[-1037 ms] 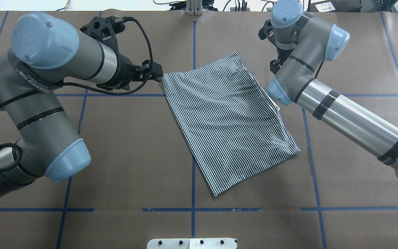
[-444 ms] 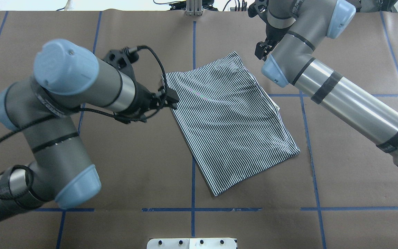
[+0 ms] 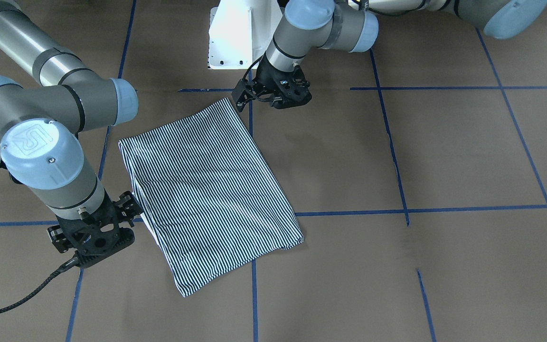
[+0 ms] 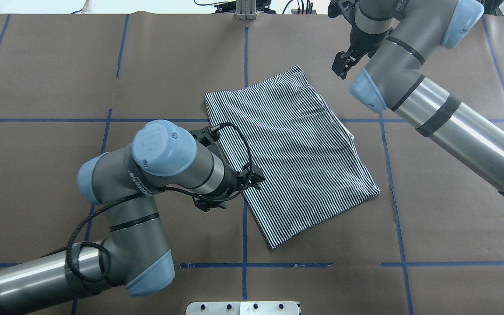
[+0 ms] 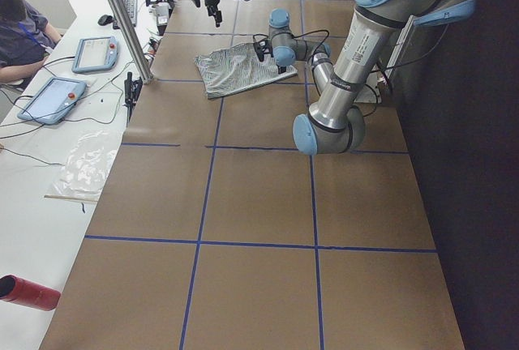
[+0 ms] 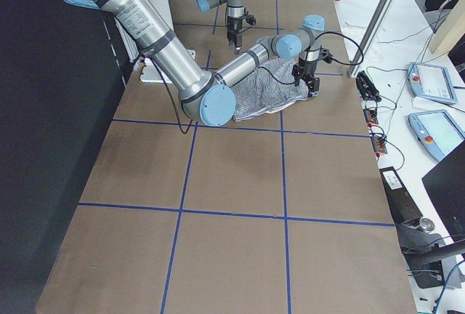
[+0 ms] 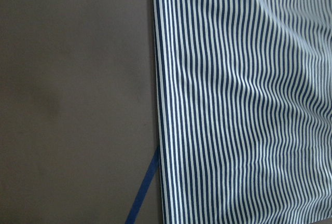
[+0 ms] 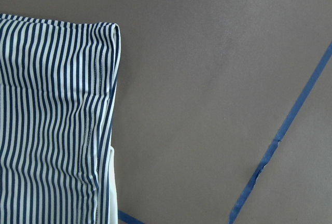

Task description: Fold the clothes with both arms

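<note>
I continue to go down to the corner [image 3: 224,102] nearest the pedestal until the fingers pinch cloth, as the striped shirt's edge [image 7: 164,167] lines up with my left gripper's opening.
The striped shirt [image 4: 291,144] lies flat on the brown table, folded into a slanted rectangle [image 3: 207,190]. A sliver of white collar [image 4: 351,135] peeks out at its right edge. My left gripper [image 4: 257,178] hovers at the shirt's left edge, open and holding nothing; its wrist view shows only that edge of the cloth [image 7: 244,105] and bare table. My right gripper [image 4: 340,68] hangs beyond the far right corner, open and clear of the fabric; the right wrist view shows that corner [image 8: 52,120]. In the front-facing view my right gripper [image 3: 132,204] stands beside the cloth's edge.
Blue tape lines [image 4: 244,262] grid the brown table cover. The white pedestal base [image 3: 240,33] sits at the robot's side. A metal post [image 4: 245,11] stands at the far edge. A person sits at a bench with tablets [image 5: 49,99] beyond the table.
My left gripper has come away from the shirt's far left corner and travelled back along the left edge toward the robot. The right gripper has mostly risen. The shirt has not shifted.
</note>
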You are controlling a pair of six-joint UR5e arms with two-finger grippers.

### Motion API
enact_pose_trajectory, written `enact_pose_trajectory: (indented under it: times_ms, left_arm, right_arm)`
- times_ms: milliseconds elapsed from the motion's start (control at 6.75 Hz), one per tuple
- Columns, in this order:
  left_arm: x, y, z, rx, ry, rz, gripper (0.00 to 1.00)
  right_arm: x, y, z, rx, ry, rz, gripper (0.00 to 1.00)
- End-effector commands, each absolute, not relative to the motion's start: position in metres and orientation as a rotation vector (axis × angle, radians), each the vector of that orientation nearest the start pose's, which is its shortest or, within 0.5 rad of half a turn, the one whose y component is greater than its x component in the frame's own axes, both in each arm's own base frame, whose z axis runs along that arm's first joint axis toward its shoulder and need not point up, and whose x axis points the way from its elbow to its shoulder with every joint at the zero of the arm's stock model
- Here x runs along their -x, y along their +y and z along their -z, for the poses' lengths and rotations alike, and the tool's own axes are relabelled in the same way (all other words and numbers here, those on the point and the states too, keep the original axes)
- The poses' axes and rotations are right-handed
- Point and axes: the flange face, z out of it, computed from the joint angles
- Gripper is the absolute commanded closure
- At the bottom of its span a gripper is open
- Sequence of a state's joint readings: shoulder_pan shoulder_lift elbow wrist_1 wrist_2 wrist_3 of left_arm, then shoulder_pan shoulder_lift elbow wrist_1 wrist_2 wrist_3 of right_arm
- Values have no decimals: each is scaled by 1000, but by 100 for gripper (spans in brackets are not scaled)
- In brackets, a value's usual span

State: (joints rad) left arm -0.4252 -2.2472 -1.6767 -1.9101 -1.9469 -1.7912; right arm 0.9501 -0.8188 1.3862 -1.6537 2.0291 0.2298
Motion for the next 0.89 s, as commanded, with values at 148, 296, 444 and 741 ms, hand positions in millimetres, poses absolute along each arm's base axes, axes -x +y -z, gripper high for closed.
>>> enact_pose_trajectory:
  times_ms: [148,296,444,741]
  left_arm:
    - [-628,-367,-165,244,1137,347,0]
    - [-633,-358,-165,253,1134,338,0]
    - [-645,-338,-168,271,1123,316,0]
    - [-668,-316,-176,272,1101,317,0]
  right_arm:
    - [357,-663,-294,-245,-621,465,0]
    - [355,-664,-295,-243,-620,462,0]
    - [354,-664,-296,-242,-619,460,0]
    - [350,-666,-296,-243,-619,454,0]
